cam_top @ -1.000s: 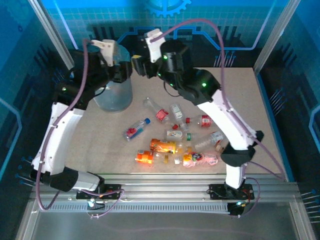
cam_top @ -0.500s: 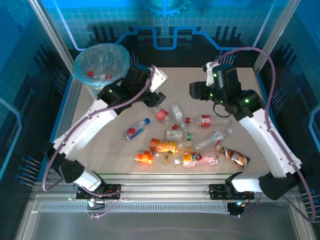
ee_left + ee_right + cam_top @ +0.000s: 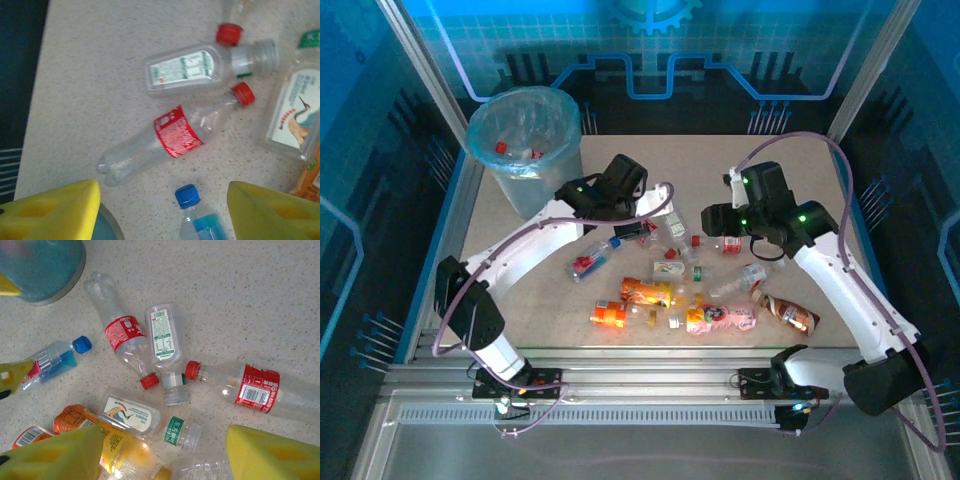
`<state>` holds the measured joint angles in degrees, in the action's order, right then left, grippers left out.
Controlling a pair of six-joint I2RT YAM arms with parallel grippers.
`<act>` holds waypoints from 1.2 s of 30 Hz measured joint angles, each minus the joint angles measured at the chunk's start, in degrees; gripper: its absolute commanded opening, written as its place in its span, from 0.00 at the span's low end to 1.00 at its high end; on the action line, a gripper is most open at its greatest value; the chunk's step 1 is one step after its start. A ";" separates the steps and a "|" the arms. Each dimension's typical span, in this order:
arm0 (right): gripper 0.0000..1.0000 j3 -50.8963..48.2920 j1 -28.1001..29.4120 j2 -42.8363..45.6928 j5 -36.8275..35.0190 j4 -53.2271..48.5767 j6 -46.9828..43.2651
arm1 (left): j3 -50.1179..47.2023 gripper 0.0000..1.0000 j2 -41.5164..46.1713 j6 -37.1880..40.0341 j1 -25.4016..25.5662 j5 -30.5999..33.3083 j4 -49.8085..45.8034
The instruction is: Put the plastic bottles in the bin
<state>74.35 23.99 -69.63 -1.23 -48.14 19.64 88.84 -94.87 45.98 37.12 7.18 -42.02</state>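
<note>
The path past the blue-capped bottle [image 3: 201, 215] to the red-labelled bottle's neck [image 3: 225, 103] is clear, so my left gripper keeps reaching until its fingers are on both sides of that neck.
Several plastic bottles [image 3: 670, 285] lie scattered mid-table: clear ones with red caps, orange ones and a blue-capped one [image 3: 592, 255]. The bin [image 3: 525, 130], a pale-blue bucket with a clear liner, stands at the far left with a few bottles inside. My left gripper [image 3: 162, 210] hangs open well above the table. In the left wrist view the blue-capped bottle [image 3: 195, 215] appears between its yellow fingers [image 3: 50, 212], and a clear red-labelled bottle [image 3: 172, 137] appears just beyond them. My right gripper [image 3: 165, 455] is open above the pile, over a green-labelled clear bottle [image 3: 182, 432].
A brown crushed bottle [image 3: 788, 312] lies apart at the right, near the right arm. The bin's base [image 3: 45, 265] and the left gripper's yellow fingertips [image 3: 10, 375] appear at the left of the right wrist view. Frame posts and blue walls ring the table.
Both arms have swung away from the bin. The left gripper has come down over the clear red-labelled bottle, and the right gripper has moved right and lowered over the pile.
</note>
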 measured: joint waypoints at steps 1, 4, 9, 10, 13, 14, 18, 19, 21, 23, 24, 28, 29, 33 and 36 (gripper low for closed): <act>0.66 -0.28 -0.02 0.04 0.46 0.17 0.11 | 0.02 0.68 -0.57 0.83 -0.28 -1.14 -0.28; 0.66 -1.27 -0.07 0.26 1.88 0.87 0.31 | 1.68 0.62 -3.13 3.54 -1.79 -4.70 -2.71; 0.66 -2.73 -0.07 -0.26 3.41 2.43 0.26 | 6.69 0.62 -8.52 8.33 -3.52 -8.81 -5.92; 0.66 -2.73 -0.07 -0.74 3.48 2.51 -0.04 | 6.82 0.62 -9.20 9.53 -3.54 -9.57 -6.16; 0.66 -2.21 -0.07 -3.15 3.23 1.95 -1.51 | 6.82 0.63 -11.43 13.33 -3.34 -12.70 -7.34; 0.67 -1.62 -0.13 -4.28 2.99 1.36 -2.14 | 6.82 0.64 -12.17 14.62 -3.32 -13.77 -7.48; 0.68 0.74 -1.38 -6.91 2.51 0.00 -4.57 | 7.04 0.70 -15.19 18.27 -3.21 -16.63 -6.56; 0.68 1.20 -1.88 -7.02 2.32 -0.26 -5.03 | 7.30 0.70 -16.04 18.88 -3.21 -17.14 -6.25; 0.68 2.16 -3.13 -7.02 2.29 -0.50 -5.95 | 8.57 0.70 -18.21 20.24 -3.21 -17.70 -6.12; 0.68 2.67 -4.22 -7.02 2.32 -0.48 -6.71 | 10.47 0.70 -20.63 21.53 -3.06 -17.79 -6.29; 0.68 2.71 -4.81 -7.04 2.38 -0.50 -7.10 | 11.58 0.69 -21.86 22.08 -3.02 -17.77 -6.56; 0.68 2.71 -7.28 -7.82 3.17 -0.87 -8.17 | 15.23 0.67 -26.12 23.91 -2.54 -17.53 -7.89; 0.68 2.71 -7.85 -8.20 3.34 -0.90 -8.37 | 15.58 0.67 -26.93 24.57 -2.40 -17.49 -7.96; 0.69 2.71 -9.07 -9.84 4.28 -0.92 -9.09 | 15.76 0.66 -28.57 26.14 -1.81 -16.87 -8.87; 0.69 2.73 -9.27 -10.71 4.76 -0.92 -9.42 | 16.06 0.66 -29.42 27.17 -1.46 -16.15 -9.18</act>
<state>77.08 14.72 -80.34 3.53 -49.06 10.22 104.90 -124.29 73.14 35.66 -8.97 -51.20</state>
